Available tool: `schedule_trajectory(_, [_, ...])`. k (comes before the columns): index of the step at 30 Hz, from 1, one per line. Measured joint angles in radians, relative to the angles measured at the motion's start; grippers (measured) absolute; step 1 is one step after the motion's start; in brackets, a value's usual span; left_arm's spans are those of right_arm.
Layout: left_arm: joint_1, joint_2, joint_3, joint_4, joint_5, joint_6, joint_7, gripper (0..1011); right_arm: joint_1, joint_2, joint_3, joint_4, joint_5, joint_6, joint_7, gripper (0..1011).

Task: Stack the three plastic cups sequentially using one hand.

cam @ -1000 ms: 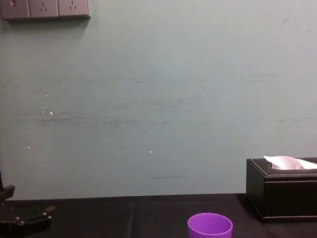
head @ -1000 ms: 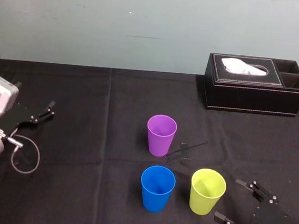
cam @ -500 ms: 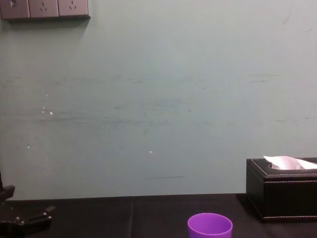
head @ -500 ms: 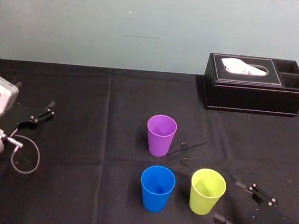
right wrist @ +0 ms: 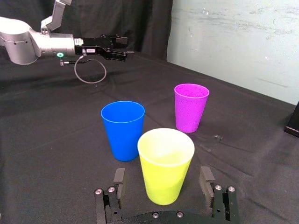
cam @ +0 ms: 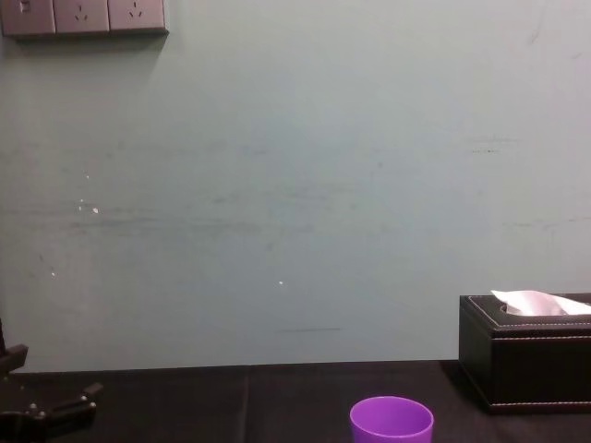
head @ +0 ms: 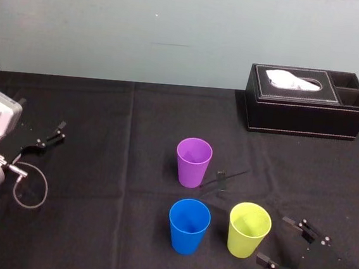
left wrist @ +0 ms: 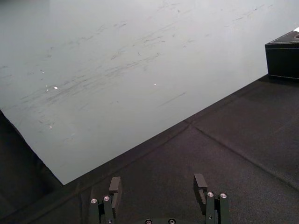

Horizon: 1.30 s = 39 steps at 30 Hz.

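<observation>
The yellow-green cup (right wrist: 166, 167) gets narrower toward its base (right wrist: 162, 198). It will go deep into the purple cup when I lower it, and its rim will still show.
Three plastic cups stand upright and apart on the black cloth: a purple cup (head: 193, 162) (right wrist: 190, 107) (cam: 391, 420) farthest back, a blue cup (head: 188, 226) (right wrist: 123, 130) in front of it, and a yellow-green cup (head: 248, 230) (right wrist: 166, 163) to the blue one's right. My right gripper (head: 273, 240) (right wrist: 162, 175) sits low at the yellow-green cup's right side, open, its jaws facing the cup and touching nothing. At the far left of the table my left gripper (head: 59, 130) (left wrist: 158, 181) rests open and empty.
A black leather tissue box (head: 307, 101) (cam: 526, 355) stands at the back right near the wall. A small thin dark item (head: 223, 179) lies just right of the purple cup. A looped cable (head: 31, 187) hangs by the left arm.
My right gripper has shifted only slightly beside the yellow-green cup. The cups and the left arm have not moved.
</observation>
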<state>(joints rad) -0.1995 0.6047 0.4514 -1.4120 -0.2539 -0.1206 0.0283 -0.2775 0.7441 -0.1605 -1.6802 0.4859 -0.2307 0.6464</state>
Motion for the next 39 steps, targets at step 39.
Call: schedule_trajectory(39, [0.0,0.0,0.0,0.0,0.0,0.0,0.0,1010,0.111,-0.044,-0.091,0.084,0.0,0.025,0.021,1000])
